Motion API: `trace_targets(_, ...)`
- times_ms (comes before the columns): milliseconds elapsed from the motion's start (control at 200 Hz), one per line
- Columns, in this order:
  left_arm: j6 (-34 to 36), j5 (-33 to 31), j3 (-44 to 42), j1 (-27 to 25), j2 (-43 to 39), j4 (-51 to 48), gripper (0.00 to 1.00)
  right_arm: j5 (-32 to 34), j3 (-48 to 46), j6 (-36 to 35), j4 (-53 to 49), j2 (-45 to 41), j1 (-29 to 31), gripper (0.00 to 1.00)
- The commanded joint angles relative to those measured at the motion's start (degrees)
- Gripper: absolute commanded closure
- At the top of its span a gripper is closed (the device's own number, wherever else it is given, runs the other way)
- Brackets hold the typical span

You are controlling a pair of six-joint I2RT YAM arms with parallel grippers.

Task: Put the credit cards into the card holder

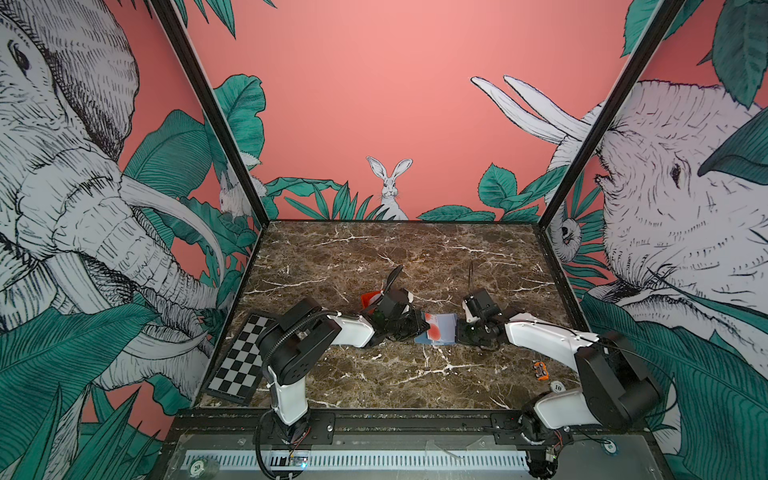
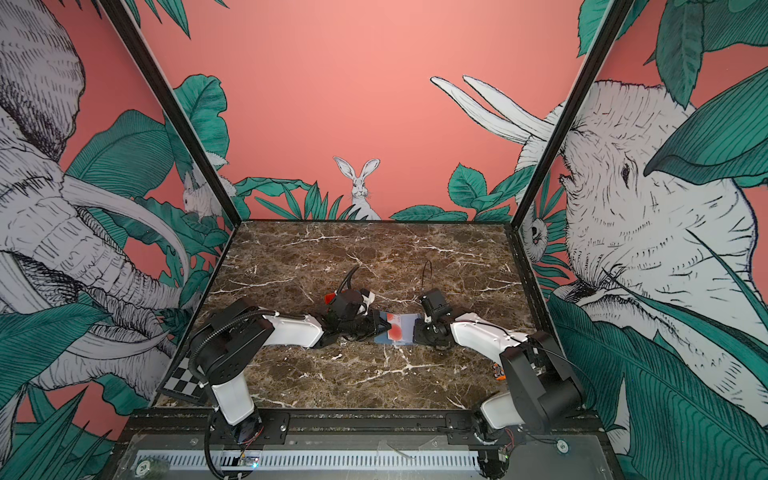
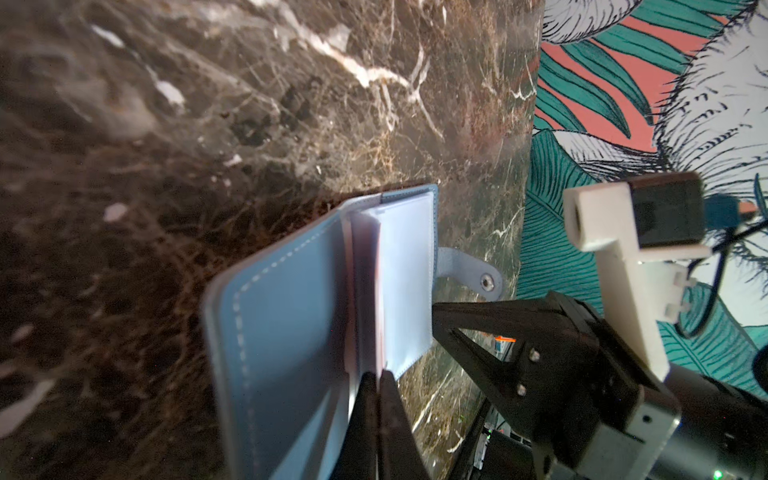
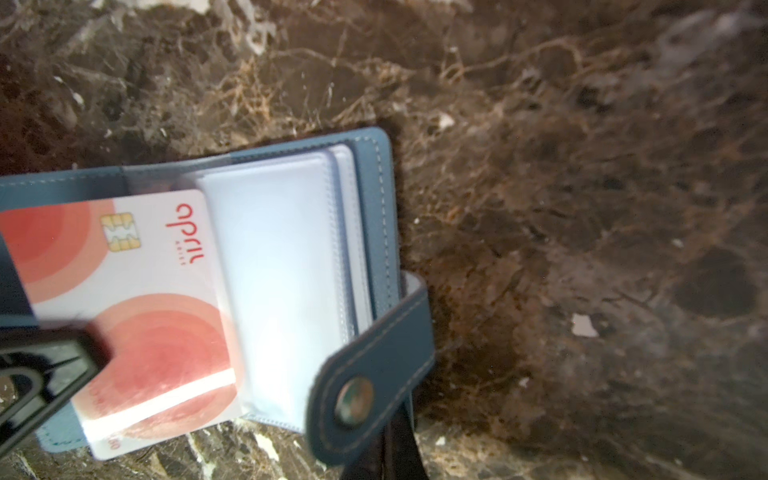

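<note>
I should lay the credit card (image 4: 164, 320) flat with my left gripper because the card slants up from the clear sleeve. My left gripper should then open and push the card by its outer edge (image 4: 24, 288) toward the snap tab.
The slate-blue card holder (image 1: 445, 328) lies open on the marble table in both top views, its clear sleeves (image 4: 282, 270) fanned up. A white credit card (image 4: 145, 311) with red-pink circles stands up from its spine, above the bare left half, one long edge against the sleeves. My left gripper (image 3: 377, 376) is shut on that card's outer edge; in the right wrist view it shows as a black finger (image 4: 41, 374). My right gripper (image 4: 395, 432) is shut on the card holder's opposite edge, just behind the snap tab (image 4: 365, 386). Whether the card sits inside a sleeve is unclear.
An orange tray (image 1: 371, 298) stands just behind the left wrist. A checkerboard panel (image 1: 237, 361) lies along the left wall. A small orange toy (image 1: 540, 370) and a round token (image 1: 557, 387) sit near the right arm's base.
</note>
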Motion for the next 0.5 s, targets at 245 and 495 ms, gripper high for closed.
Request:
trace_targets(245,1.80,0.79,2.26,-0.16,1.54,-4.91,1.00,0.87,0.08,-0.83,-0.87,0.86,0.31,1.00)
trace_targets(495,2.21,1.00,3.60,-0.18,2.72,-6.85,1.00,0.97,-0.73,-0.93,-0.54,1.07,0.29,1.00)
